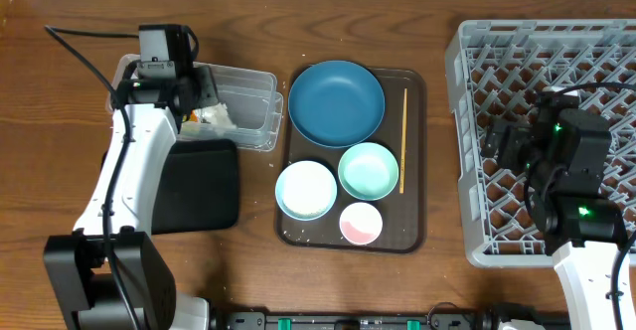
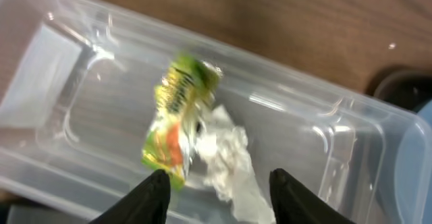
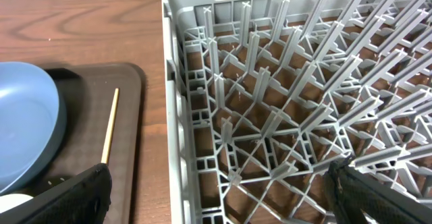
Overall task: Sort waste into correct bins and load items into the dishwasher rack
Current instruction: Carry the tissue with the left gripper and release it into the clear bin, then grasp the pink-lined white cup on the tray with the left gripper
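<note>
The wrapper and paper scrap are inside the clear tub, so the robot's left gripper should carry on, open, to the pink cup and close on the cup's uncovered rim.
The yellow-green wrapper and the crumpled white paper scrap lie inside the clear tub, also seen from overhead. My left gripper hangs open and empty just above them. The black tray lies in front of the tub. The dark-blue dish, mint-green bowl, white bowl, pink cup and wooden stick sit on the brown serving tray. My right gripper is open and empty over the grey rack's left edge.
The brown serving tray lies mid-table between the tub and the rack. A few white specks show on its front edge. The left arm stretches along the table's left side, over part of the black tray.
</note>
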Controlling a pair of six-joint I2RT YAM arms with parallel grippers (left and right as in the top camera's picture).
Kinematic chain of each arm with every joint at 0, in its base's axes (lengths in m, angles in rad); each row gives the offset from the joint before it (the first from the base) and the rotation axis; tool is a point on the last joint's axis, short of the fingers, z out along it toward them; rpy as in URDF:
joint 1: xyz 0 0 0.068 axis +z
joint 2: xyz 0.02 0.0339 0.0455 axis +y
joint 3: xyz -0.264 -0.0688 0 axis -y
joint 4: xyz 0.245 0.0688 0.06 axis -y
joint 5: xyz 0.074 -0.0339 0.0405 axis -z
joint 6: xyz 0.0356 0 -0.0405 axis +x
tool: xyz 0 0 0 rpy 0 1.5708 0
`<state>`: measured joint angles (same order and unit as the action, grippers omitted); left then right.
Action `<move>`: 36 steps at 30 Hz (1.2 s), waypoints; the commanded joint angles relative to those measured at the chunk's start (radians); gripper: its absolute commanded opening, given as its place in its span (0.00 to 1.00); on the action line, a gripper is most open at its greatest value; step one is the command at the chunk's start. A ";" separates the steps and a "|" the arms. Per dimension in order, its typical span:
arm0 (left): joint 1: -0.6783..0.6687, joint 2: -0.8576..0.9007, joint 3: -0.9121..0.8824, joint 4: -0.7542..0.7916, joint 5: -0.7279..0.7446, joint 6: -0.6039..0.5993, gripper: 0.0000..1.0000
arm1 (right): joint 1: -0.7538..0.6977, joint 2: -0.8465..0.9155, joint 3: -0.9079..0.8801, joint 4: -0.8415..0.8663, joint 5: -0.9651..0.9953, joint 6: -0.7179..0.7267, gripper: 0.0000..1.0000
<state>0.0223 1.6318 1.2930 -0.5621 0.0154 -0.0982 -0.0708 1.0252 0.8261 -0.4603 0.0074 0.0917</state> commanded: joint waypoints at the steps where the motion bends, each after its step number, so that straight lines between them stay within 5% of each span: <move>1: -0.074 -0.072 0.000 -0.021 0.003 0.042 0.49 | -0.021 -0.010 0.023 0.000 -0.005 0.008 0.99; 9: -0.325 -0.119 -0.003 -0.216 0.015 -0.041 0.58 | -0.021 0.005 0.023 0.002 -0.005 0.009 0.99; 17: -0.490 -0.089 -0.063 -0.366 0.371 -0.050 0.58 | -0.021 0.011 0.023 0.003 -0.005 0.009 0.99; 33: -0.724 0.004 -0.167 -0.336 0.393 -0.050 0.59 | -0.021 0.014 0.023 0.000 -0.005 0.009 0.99; 36: -0.734 0.033 -0.177 -0.307 0.393 -0.050 0.51 | -0.021 0.014 0.023 0.000 -0.005 0.009 0.99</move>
<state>-0.7048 1.6398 1.1294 -0.8764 0.3981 -0.1379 -0.0708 1.0340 0.8261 -0.4595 0.0074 0.0917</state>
